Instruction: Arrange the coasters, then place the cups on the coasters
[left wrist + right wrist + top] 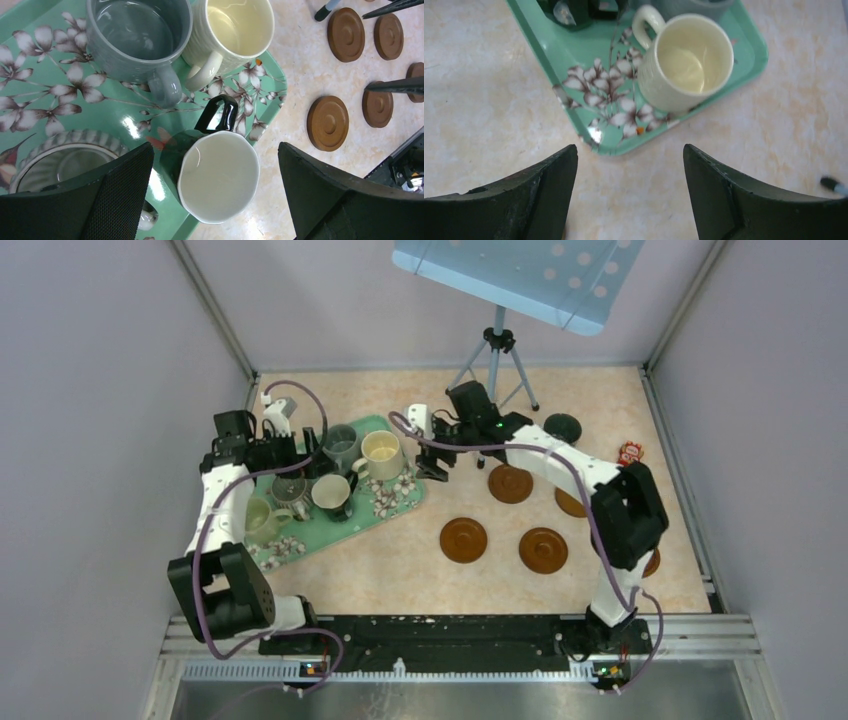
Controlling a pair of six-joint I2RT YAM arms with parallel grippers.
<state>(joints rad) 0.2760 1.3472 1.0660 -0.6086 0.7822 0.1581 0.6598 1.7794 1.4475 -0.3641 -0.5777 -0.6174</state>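
Observation:
The dark cup's handle (229,106) is clear of the cream-white cup. The robot's right gripper should go on toward the dark cup's handle until its fingers straddle that handle, and then close.
Five cups stand on the green floral tray (388,502): grey-blue (340,445), cream-white (382,452), dark with cream inside (333,493), ribbed grey (290,490) and pale green (258,520). A dark green cup (563,427) stands apart at the back right. Brown coasters (463,539) (543,550) (510,483) lie on the table; two more are partly hidden by the right arm. My left gripper (215,150) is open, its fingers above the tray, short of the dark cup (217,175). My right gripper (630,152) is open and holds nothing, just off the tray's corner near the cream-white cup (686,60).
A small red packet (629,452) lies at the right edge of the table. A tripod (497,350) carrying a blue perforated panel stands at the back. Purple-grey walls close in three sides.

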